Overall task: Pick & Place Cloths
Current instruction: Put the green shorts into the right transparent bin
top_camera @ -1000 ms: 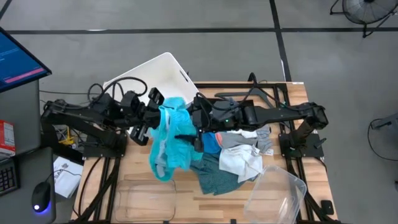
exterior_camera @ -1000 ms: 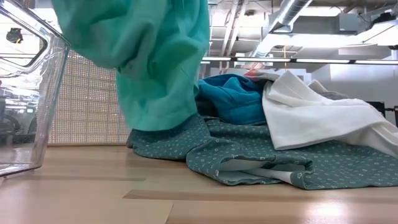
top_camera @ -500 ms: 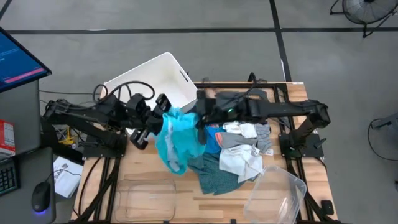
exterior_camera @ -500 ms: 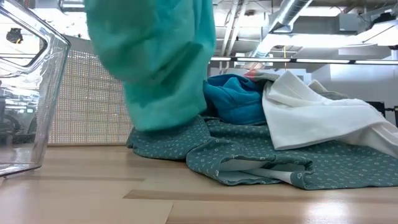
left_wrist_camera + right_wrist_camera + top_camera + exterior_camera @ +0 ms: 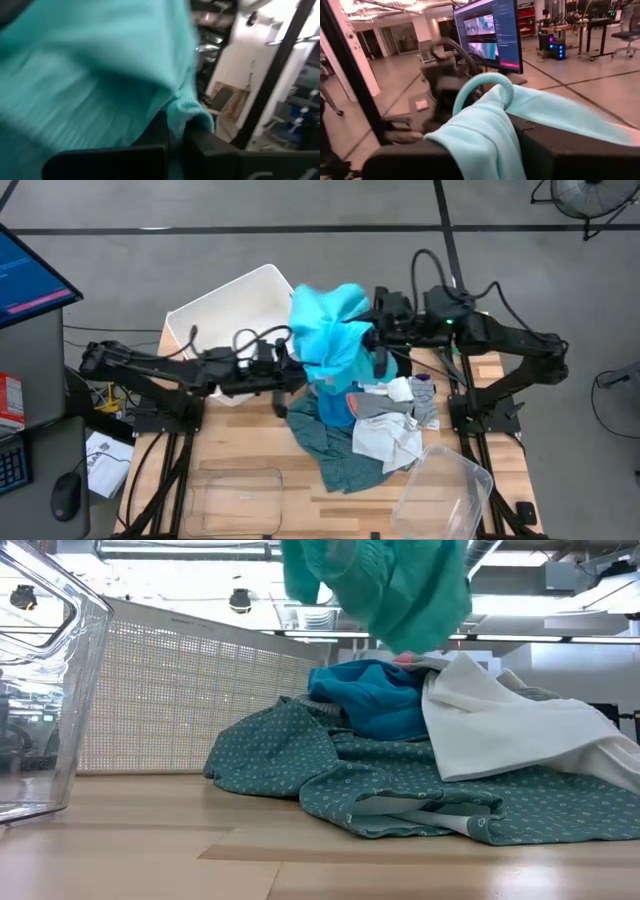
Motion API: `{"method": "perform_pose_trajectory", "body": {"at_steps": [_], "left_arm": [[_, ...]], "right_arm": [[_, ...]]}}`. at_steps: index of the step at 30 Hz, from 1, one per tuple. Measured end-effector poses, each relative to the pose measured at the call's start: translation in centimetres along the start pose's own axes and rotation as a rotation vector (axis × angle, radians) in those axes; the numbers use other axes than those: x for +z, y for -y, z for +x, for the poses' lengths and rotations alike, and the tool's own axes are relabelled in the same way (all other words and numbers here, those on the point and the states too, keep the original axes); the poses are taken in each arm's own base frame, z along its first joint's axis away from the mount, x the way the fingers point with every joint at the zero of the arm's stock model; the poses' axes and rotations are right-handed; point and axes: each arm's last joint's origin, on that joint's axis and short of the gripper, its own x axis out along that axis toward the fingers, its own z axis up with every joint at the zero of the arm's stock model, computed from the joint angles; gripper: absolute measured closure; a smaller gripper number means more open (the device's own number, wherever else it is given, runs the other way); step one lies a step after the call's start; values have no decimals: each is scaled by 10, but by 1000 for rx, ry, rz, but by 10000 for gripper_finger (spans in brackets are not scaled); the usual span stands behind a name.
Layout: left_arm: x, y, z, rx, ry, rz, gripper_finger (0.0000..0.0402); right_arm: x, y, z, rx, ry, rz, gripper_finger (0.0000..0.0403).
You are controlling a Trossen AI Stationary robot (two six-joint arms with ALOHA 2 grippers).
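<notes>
I should let go of the turquoise cloth (image 5: 328, 330) with my left gripper and move that gripper away, since both grippers are pinching it. Then my right gripper can carry it to the clear container (image 5: 441, 494) on its side.
A bright turquoise cloth (image 5: 328, 330) hangs in the air over the table's far middle, held between both grippers. My left gripper (image 5: 298, 376) is shut on it from the left, my right gripper (image 5: 372, 340) from the right. In the low view its lower end (image 5: 385, 595) hangs clear above the pile. The pile (image 5: 365, 430) lies on the table: a dark teal-green patterned cloth (image 5: 400, 790) at the bottom, a blue one (image 5: 370, 700) and a white one (image 5: 510, 730) on top. My left gripper (image 5: 175, 145) pinches a bunched fold of the turquoise cloth (image 5: 182, 112) between its two fingers; the cloth fills most of its wrist view. My right gripper (image 5: 505, 135) pinches the cloth close to a ribbed hem that loops up (image 5: 485, 82) between its two fingers; the cloth drapes over them, lifted clear.
A white bin (image 5: 235, 305) stands tilted at the table's far left, beside the held cloth. A black hanger (image 5: 425, 330) lies under the right arm. Two clear plastic containers (image 5: 235, 498) (image 5: 448, 485) sit along the near edge. A monitor (image 5: 25, 275) is at the left.
My left gripper has come down and my right one has risen and gone toward the table's far edge and to the right, carrying the turquoise cloth. Its lower end, which hung down to the pile, is now lifted clear above it. The cloth has been drawn out longer between the two grippers.
</notes>
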Motion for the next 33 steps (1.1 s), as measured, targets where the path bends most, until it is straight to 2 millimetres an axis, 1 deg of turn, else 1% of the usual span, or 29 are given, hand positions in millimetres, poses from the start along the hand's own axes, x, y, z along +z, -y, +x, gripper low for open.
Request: {"method": "perform_pose_trajectory", "body": {"at_steps": [3, 6, 10, 13, 19, 22, 28, 31, 33], "left_arm": [[-12, -10, 16, 34, 4, 9, 398], [-21, -17, 29, 21, 32, 5, 398], [-27, -22, 41, -43, 77, 5, 398], [-31, -22, 44, -102, 72, 7, 398], [-32, -17, 43, -250, 35, 12, 398], [-28, -15, 41, -324, 40, 14, 398], [-21, -13, 37, -359, 55, 7, 398], [-18, -11, 34, -371, 60, 7, 398], [-16, -11, 32, -379, 60, 8, 398]], "right_arm": [[1, -17, -12, 63, -14, 19, 402], [-3, -35, -22, 125, -66, 57, 402], [-11, -57, -35, 195, -156, 132, 402], [-21, -71, -47, 201, -268, 237, 403], [-41, -94, -77, 92, -477, 446, 403], [-50, -104, -93, 45, -566, 530, 403], [-67, -120, -116, -77, -696, 661, 403], [-69, -132, -127, -69, -724, 754, 403], [-62, -137, -135, -41, -720, 804, 403]]}}
